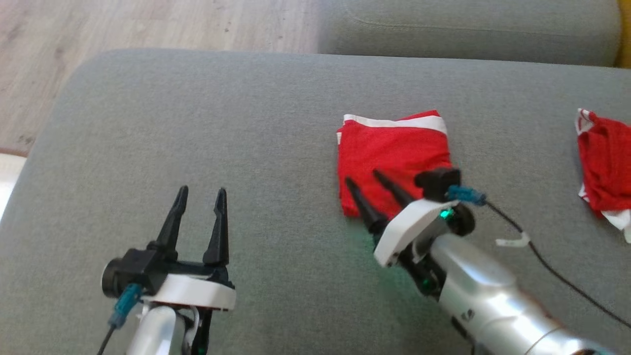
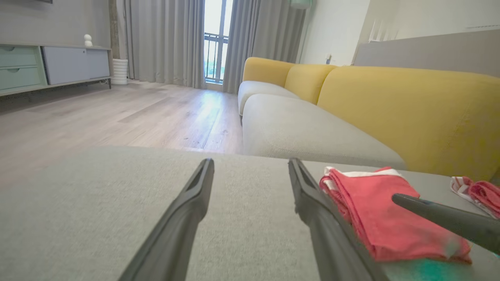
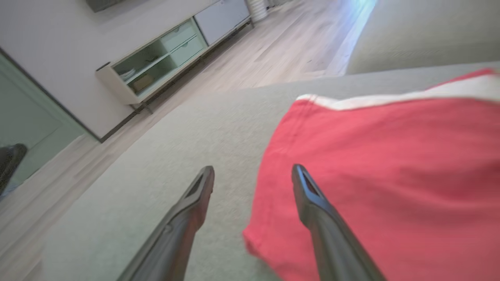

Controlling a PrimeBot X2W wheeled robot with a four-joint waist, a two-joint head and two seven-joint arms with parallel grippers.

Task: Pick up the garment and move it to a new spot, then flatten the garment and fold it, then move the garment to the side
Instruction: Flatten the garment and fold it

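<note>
The garment (image 1: 393,157) should stay folded as one packet when the robot moves it to the side, because its layers lie stacked close at the garment's white-trimmed corner (image 1: 343,131).
The garment (image 1: 394,150) is a red cloth with white trim, folded into a compact square on the grey sofa seat (image 1: 246,128). My right gripper (image 1: 365,180) is open at the garment's near left corner, one finger over the red cloth and the other over bare cushion, holding nothing. The right wrist view shows the same garment (image 3: 383,164) under the right-hand finger of my right gripper (image 3: 252,175). My left gripper (image 1: 202,195) is open and empty over the cushion, well to the left. In the left wrist view the garment (image 2: 379,210) lies right of my left gripper (image 2: 250,166).
A second red and white cloth (image 1: 604,167) lies crumpled at the seat's right edge. Another grey cushion (image 1: 468,29) lies beyond, with a yellow sofa back (image 2: 390,105). Wooden floor (image 1: 74,49) is off the left edge. A black cable (image 1: 552,266) trails from my right wrist.
</note>
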